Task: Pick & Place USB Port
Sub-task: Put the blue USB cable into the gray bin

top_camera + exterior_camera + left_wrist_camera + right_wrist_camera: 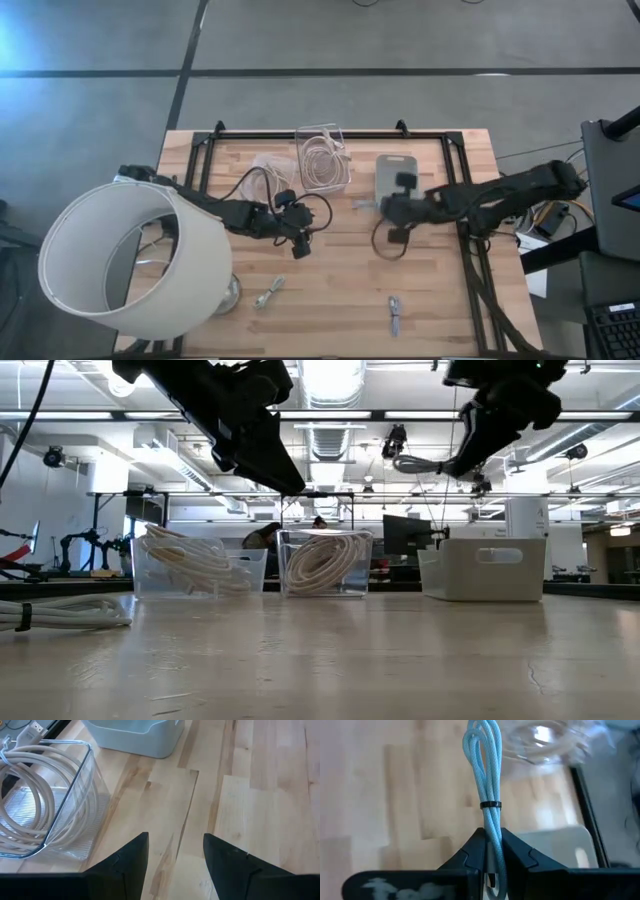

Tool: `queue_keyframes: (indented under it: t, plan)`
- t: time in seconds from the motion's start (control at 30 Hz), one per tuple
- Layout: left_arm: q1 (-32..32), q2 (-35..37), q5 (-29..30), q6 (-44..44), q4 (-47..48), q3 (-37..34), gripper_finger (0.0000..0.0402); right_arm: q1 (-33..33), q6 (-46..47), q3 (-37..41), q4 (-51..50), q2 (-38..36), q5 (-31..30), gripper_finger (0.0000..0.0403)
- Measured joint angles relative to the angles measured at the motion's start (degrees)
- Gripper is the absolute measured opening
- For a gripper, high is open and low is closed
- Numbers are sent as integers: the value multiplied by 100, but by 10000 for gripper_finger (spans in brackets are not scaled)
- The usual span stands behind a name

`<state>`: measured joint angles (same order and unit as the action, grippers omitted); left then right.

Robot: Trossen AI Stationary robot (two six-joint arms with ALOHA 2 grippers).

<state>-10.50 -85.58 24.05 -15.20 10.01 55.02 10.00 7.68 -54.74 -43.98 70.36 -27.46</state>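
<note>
The bundled USB cable (pixel 415 464) is higher than the open grey bin's rim, so my right gripper should go on toward the bin (pixel 392 171) before it lets go of the cable inside the bin's sides.
A light bundled USB cable (pixel 487 765), bound by a black tie (pixel 490 804), sits in my right gripper (pixel 490 834), which is shut on it. In the high view this gripper (pixel 385 207) hovers beside the grey bin (pixel 395 162), with the cable (pixel 362 204) sticking out toward the table's left. The low view shows the cable (pixel 415 463) high above the table. My left gripper (pixel 175 840) is open and empty. It hovers over bare wood at mid-table (pixel 300 240), near the clear container (pixel 75 745). My right gripper pinches the cable bundle between its two fingers at the part just behind the black tie (pixel 492 822). The fingers lie along the bundle, coming from the table's right. The looped end (pixel 480 732) juts out ahead of them. The cable is lifted clear of the table.
A clear container (pixel 322 158) holds a coiled white cable, and a second clear bin, holding white cable, stands to its left. Two more bundled cables (pixel 268 293) (pixel 395 312) lie near the table's near edge. A large lampshade (pixel 130 260) covers the near-left corner. A black frame (pixel 330 135) rims the work area.
</note>
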Motion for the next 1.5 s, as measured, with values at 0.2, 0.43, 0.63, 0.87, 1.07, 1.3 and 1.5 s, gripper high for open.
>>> queue_keyframes:
  t: [0.2, 0.43, 0.63, 0.87, 1.07, 1.3, 1.5]
  plan:
    - [0, 0, 0, 7, -7, 0, 193, -888, -82, 642, 2, -788, -16, 38]
    - [0, 0, 0, 11, -14, 0, 193, -2164, -895, 1259, 149, -835, 156, 38]
    - [2, 0, 0, 15, -45, 0, 193, -3181, -1553, 1299, 624, -272, 868, 38]
    - [2, -2, 0, 20, -53, 0, 193, -3849, -2161, 1168, 882, 742, 1104, 38]
    - [2, -2, 0, 22, -53, 0, 193, -3895, -2303, 1110, 861, 1428, 1107, 38]
    - [2, -2, 0, 21, -53, 0, 193, -3895, -2049, 1005, 853, 1745, 1099, 40]
    - [2, -2, 0, 22, -53, 0, 193, -3895, -2058, 973, 836, 1649, 1097, 63]
